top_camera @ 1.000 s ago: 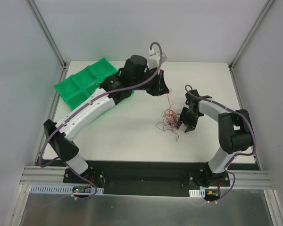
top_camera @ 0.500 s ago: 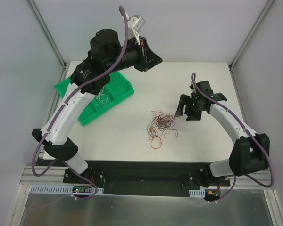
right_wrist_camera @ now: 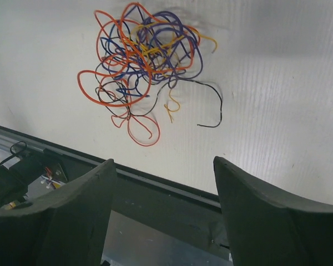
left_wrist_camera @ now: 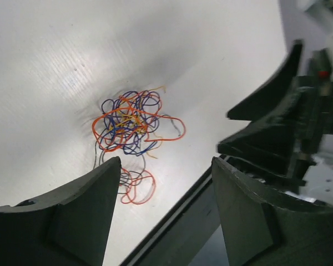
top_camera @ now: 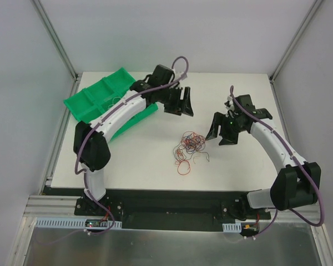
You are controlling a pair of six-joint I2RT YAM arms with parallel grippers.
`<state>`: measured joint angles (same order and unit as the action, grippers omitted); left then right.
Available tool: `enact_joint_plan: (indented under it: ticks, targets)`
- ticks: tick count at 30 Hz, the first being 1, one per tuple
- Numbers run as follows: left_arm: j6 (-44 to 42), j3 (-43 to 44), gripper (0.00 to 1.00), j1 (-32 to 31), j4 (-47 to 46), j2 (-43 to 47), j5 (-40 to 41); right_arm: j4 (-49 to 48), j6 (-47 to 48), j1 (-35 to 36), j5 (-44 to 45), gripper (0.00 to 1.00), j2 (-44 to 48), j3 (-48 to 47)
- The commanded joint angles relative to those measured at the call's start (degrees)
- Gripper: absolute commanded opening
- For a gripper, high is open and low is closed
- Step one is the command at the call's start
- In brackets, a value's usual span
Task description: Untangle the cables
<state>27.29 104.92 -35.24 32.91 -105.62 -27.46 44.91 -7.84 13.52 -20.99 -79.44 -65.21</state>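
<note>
The black wires (top_camera: 179, 152) go into the clump, so the robot's left gripper should hold these wires while the right gripper raises the clump by its red wire (left_wrist_camera: 182, 128).
The cables (top_camera: 190, 145) lie as one loose clump of thin red, orange, blue and black wires on the white table, with a red loop (top_camera: 183, 166) trailing toward the near edge. My left gripper (top_camera: 183, 102) hangs open behind and a little left of the clump, holding nothing. In the left wrist view the cables (left_wrist_camera: 130, 119) sit beyond the left gripper (left_wrist_camera: 165, 163). My right gripper (top_camera: 222, 130) stands open and empty just right of the clump. In the right wrist view the cables (right_wrist_camera: 144, 55) are ahead of the right gripper (right_wrist_camera: 164, 162), apart from it.
A green tray (top_camera: 94, 97) with compartments sits at the back left, partly under the left arm. The table's dark front rail (right_wrist_camera: 155, 194) runs well clear of the right gripper's fingers. The right gripper's black body (left_wrist_camera: 277, 127) shows in the left wrist view.
The left arm has swung down from high above the tray to just behind the clump, and its jaws have opened. The right gripper has let go of the clump and drawn back right.
</note>
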Motion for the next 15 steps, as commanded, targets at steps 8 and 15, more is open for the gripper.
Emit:
enact_joint_plan:
  ticks: [8, 15]
  targets:
    - [-17.2, -4.6, 0.66, -6.0, -10.8, -9.1, -9.2, 8.9, 1.4, -8.9, -3.8, 0.73, 12.5, 8.0]
    - [-9.2, -5.9, 0.57, -6.8, -13.0, -12.3, -13.7, 11.7, 1.2, -9.5, -3.8, 0.73, 15.9, 9.7]
